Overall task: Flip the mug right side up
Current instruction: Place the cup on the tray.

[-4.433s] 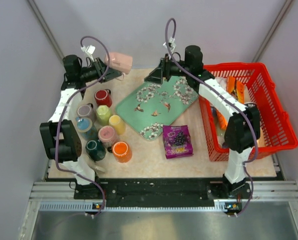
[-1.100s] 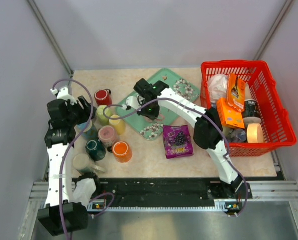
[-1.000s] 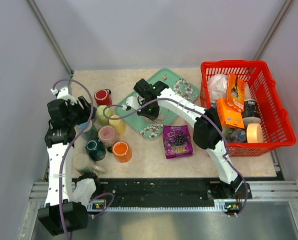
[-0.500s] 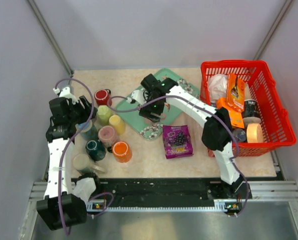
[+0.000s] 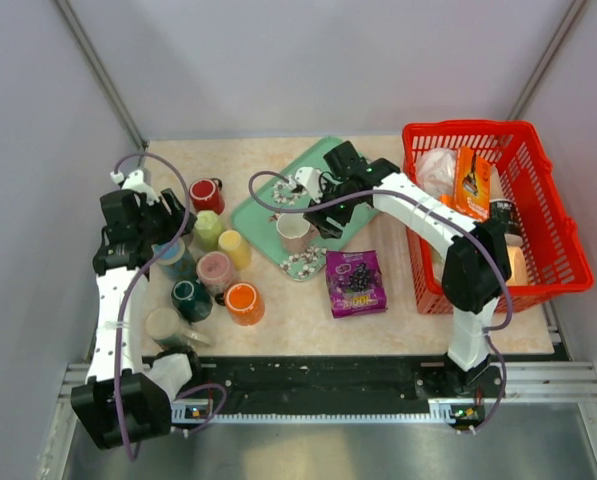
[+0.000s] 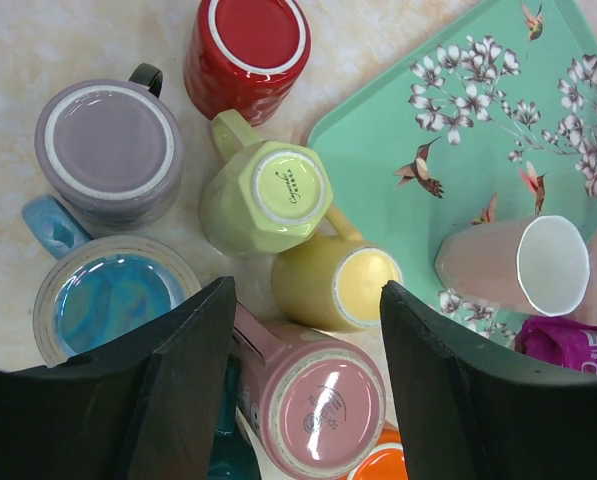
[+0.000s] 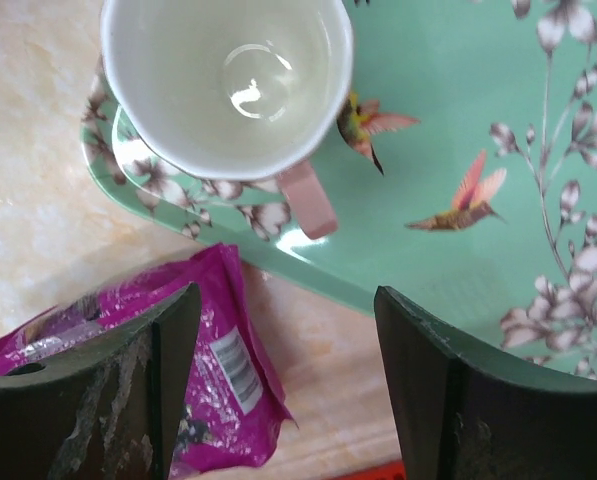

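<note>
The pale pink mug (image 5: 294, 230) is taking up the near end of the tray, so my right gripper should move the mug by its handle to the tray's corner (image 5: 244, 212) next to the red mug.
A pale pink mug (image 5: 294, 231) with a white inside stands upright, mouth up, on the near edge of the green flowered tray (image 5: 363, 185). In the right wrist view the mug (image 7: 226, 80) is empty, its pink handle pointing toward my fingers. My right gripper (image 5: 325, 213) is open and empty, just right of the mug; in its own view the gripper (image 7: 288, 400) hangs over the tray's edge (image 7: 458, 150). My left gripper (image 5: 166, 228) is open and empty above the mug cluster. In its own view it (image 6: 308, 400) hangs over an upside-down pink mug (image 6: 313, 400), with the pale pink mug (image 6: 513, 265) at right.
Several mugs crowd the table's left: red (image 5: 206, 194), lime (image 5: 208, 228), yellow (image 5: 235, 247), pink (image 5: 216, 268), orange (image 5: 243, 302), teal (image 5: 190, 298). A purple snack packet (image 5: 355, 283) lies just in front of the tray. A red basket (image 5: 498, 128) full of items stands at the right.
My right gripper has let go of the pale pink mug and drawn back to the right; the mug now stands uncovered, mouth up, on the tray. The left arm moved left and down, and its gripper opened.
</note>
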Robot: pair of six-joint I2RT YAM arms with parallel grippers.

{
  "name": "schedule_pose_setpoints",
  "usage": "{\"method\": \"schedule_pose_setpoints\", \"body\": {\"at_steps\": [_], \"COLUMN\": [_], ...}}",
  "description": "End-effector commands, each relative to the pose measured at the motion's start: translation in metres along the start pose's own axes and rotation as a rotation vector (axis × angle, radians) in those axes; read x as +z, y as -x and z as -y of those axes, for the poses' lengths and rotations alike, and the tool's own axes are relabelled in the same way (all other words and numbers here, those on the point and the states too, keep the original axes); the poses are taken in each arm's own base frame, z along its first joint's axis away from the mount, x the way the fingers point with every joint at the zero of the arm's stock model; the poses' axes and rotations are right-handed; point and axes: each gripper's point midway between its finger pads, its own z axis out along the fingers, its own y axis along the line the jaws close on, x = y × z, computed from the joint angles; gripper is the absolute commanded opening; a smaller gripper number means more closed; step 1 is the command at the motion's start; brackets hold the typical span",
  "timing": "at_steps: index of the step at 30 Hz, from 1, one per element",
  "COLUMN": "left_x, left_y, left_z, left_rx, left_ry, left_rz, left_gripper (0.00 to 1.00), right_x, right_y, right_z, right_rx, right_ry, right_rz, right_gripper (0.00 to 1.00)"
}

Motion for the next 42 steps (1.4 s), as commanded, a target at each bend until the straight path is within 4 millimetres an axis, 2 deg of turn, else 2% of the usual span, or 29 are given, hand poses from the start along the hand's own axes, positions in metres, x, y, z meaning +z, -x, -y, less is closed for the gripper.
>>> {"method": "schedule_pose_setpoints", "body": {"at_steps": [1,8,13,15,16,17,18,19,24,27,32,36,42], "left_x": [-0.005,-0.005,-0.008,-0.009,-0.010,-0.009,-0.009,-0.009,-0.010,-0.010,-0.012,-0.014,-0.018], "left_y": [0.027,0.026,0.024,0.023,0.022,0.021,0.020,0.020,0.020,0.021,0.021,0.023,0.025], "left_z": [0.010,0.009,0.009,0.008,0.007,0.006,0.006,0.005,0.003,0.002,0.001,0.001,0.001], "left_rx": [0.061,0.077,0.088,0.086,0.086,0.085,0.083,0.082,0.083,0.087,0.088,0.089,0.078], "left_ry": [-0.035,-0.038,-0.036,-0.030,-0.029,-0.027,-0.025,-0.025,-0.019,-0.013,-0.006,-0.003,0.000], "left_rz": [0.074,0.069,0.074,0.075,0.076,0.073,0.071,0.070,0.069,0.071,0.067,0.071,0.082], "left_gripper": [0.65,0.65,0.65,0.64,0.64,0.65,0.65,0.65,0.64,0.64,0.64,0.64,0.64], "right_x": [0.009,0.043,0.054,0.055,0.056,0.057,0.058,0.060,0.070,0.081,0.098,0.109,0.118], "right_y": [0.039,0.041,0.030,0.029,0.033,0.036,0.039,0.041,0.061,0.075,0.108,0.130,0.142], "right_z": [-0.004,0.004,-0.010,-0.016,-0.015,-0.013,-0.009,-0.011,-0.013,-0.004,0.004,0.000,0.009], "right_rx": [-0.103,-0.149,-0.135,-0.110,-0.085,-0.041,0.007,0.049,0.171,0.225,0.255,0.272,0.326], "right_ry": [0.051,0.073,0.120,0.124,0.105,0.077,0.051,0.060,0.047,-0.003,-0.062,-0.089,-0.178], "right_rz": [0.179,0.183,0.158,0.152,0.155,0.151,0.150,0.153,0.195,0.211,0.255,0.282,0.305], "right_gripper": [0.70,0.68,0.59,0.47,0.35,0.11,0.03,0.00,0.00,0.00,0.00,0.00,0.00]}}
